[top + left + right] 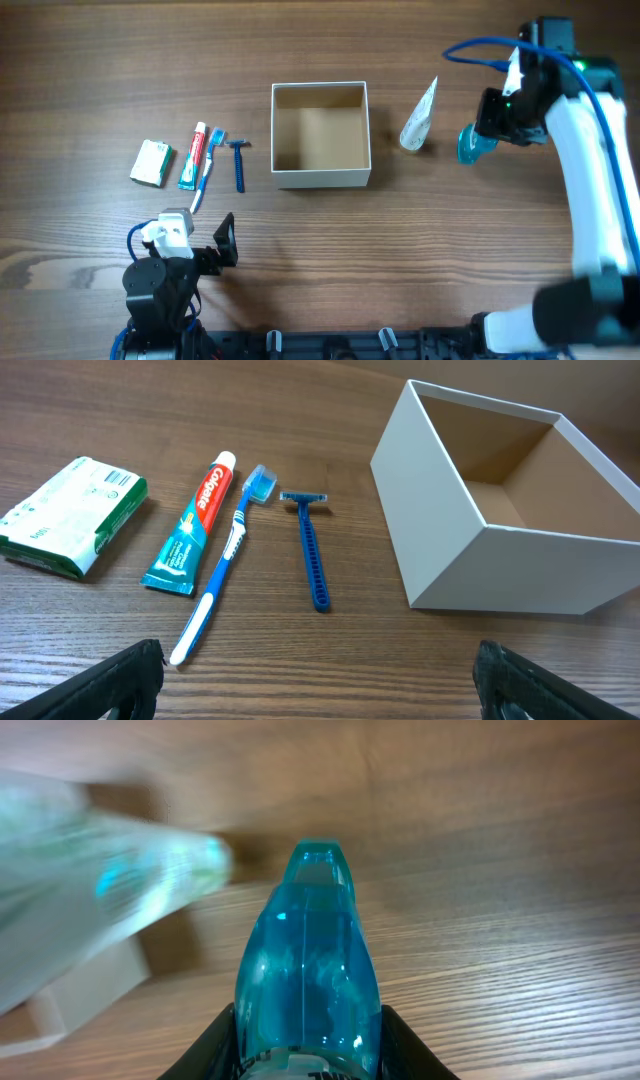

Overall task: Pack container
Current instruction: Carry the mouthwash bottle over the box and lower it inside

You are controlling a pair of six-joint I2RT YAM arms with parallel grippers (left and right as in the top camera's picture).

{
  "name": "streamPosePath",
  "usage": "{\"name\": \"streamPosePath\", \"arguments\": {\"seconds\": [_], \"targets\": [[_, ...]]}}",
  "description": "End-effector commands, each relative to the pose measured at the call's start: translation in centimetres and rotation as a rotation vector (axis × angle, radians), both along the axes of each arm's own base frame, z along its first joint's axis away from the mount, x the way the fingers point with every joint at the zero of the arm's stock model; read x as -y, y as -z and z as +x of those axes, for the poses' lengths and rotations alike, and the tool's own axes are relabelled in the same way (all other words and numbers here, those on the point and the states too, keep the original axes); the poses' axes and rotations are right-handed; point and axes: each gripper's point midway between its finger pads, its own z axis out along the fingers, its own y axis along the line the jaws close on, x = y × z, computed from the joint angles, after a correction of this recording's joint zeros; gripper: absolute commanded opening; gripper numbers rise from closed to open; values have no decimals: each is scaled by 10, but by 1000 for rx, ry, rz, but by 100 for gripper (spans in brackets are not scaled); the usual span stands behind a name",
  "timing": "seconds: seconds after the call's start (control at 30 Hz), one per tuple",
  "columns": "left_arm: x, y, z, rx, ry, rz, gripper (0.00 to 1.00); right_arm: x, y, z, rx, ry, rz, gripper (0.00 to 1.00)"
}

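Note:
The blue bottle is hanging free under my right gripper, and the container's corner next to the pale tube is empty. I should keep carrying the bottle until it stands in that corner.
The container, a square white box with a tan inside, sits mid-table and shows nothing inside; its white wall also shows in the left wrist view. My right gripper is shut on a clear blue bottle, held right of the box; the bottle also shows in the overhead view. A pale tube lies between bottle and box and shows blurred in the right wrist view. My left gripper is open and empty near the front edge, its fingers apart.
Left of the box lie a blue razor, a toothbrush, a toothpaste tube and a green-white packet. The same items show in the left wrist view: razor, toothbrush, toothpaste, packet.

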Motion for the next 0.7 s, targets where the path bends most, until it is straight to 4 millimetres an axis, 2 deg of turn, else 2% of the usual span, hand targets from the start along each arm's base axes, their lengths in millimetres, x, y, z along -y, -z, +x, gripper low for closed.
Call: {"name": "streamPosePath", "arguments": {"seconds": [0.0,0.03,0.13,0.27,0.33,0.43,0.57,0.67], "targets": [[3,1,-1,4,22,0,100,-29,-67,-24,202,-46,21,4],[3,1,-1,4,22,0,100,-41,-85,-35,255,-70,36,4],[3,1,-1,4,22,0,100,-62,-116,-55,342,-97,83,4],[3,1,-1,4,22,0,100,-94,-140,-73,426,-144,165,4],[3,1,-1,4,22,0,100,-112,-142,-75,432,-190,189,4],[3,1,-1,4,22,0,100,-144,-139,-66,439,-290,199,4],[3,1,-1,4,22,0,100,-182,-121,-39,435,-406,175,4],[3,1,-1,4,22,0,100,-196,-95,-10,405,-399,142,4]]}}
